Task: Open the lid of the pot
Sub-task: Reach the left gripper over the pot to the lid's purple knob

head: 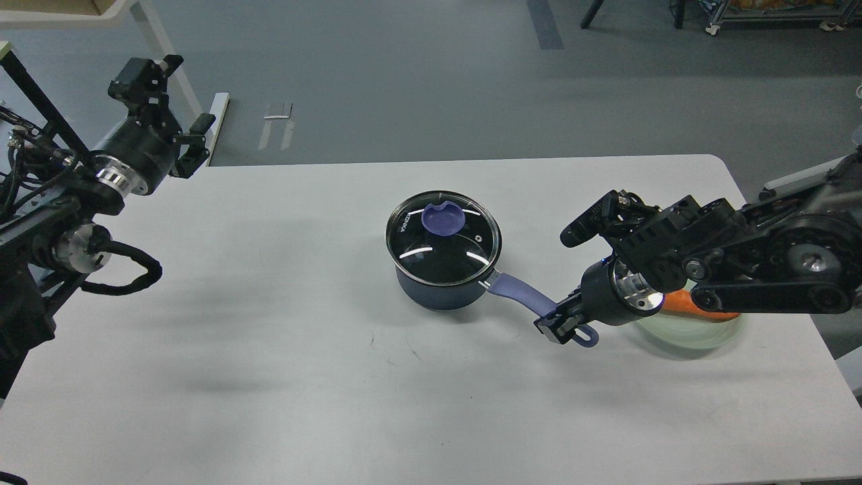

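Note:
The dark blue pot (438, 296) should be empty when I lift the lid, because only even darkness can be seen through the glass lid (437, 249).
A dark blue pot (439, 291) stands mid-table under a glass lid (444, 239) with a purple knob (442, 218). The lid sits flat on the pot. The pot's purple handle (515, 291) points right and toward me. My right gripper (560, 325) is shut on the far end of that handle, low over the table. My left gripper (191, 143) hangs open and empty above the table's far left corner, well away from the pot.
A pale green plate (700, 331) with an orange carrot (700, 306) lies at the right, partly hidden under my right arm. The white table (303, 377) ends close behind my left gripper. A table leg (172, 74) stands beyond the left corner.

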Tool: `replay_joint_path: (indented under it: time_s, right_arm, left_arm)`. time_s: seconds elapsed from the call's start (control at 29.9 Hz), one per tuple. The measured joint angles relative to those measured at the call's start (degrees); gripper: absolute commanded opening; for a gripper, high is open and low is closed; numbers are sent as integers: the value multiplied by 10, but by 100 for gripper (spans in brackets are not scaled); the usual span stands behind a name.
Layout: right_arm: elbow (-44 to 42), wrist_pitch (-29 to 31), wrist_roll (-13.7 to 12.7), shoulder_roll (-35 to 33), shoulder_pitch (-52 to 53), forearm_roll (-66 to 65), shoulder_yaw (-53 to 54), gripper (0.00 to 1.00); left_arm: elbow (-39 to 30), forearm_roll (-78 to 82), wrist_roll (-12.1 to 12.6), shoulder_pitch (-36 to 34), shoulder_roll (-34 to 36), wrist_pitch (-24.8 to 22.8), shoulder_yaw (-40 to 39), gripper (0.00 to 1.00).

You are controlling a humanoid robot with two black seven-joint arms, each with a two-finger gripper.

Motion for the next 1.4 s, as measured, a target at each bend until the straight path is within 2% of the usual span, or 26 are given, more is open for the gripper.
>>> replay_joint_path:
  time_s: [0.23, 0.5, 0.6, 0.77, 0.94, 1.4]
  right_arm:
    - [1, 0, 0, 0, 0, 0, 1, 26]
    - [1, 0, 1, 0, 0, 2, 1, 26]
    - [3, 4, 1, 0, 0, 3, 2, 26]
    - [14, 9, 1, 1, 8, 3, 3, 26]
    - [18, 10, 1, 2, 13, 3, 3, 26]
    - [23, 10, 1, 7, 15, 3, 4, 26]
  left_arm:
    - [-113, 219, 0, -51, 15, 10, 2, 99]
    - [-139, 506, -2, -105, -36, 38, 40, 99]
    - [-140, 603, -2, -110, -50, 64, 70, 99]
    - [-138, 742, -4, -113, -70, 138, 151, 99]
    - [-134, 785, -3, -116, -85, 196, 205, 99]
    - [-98, 807, 1, -124, -127, 253, 285, 97]
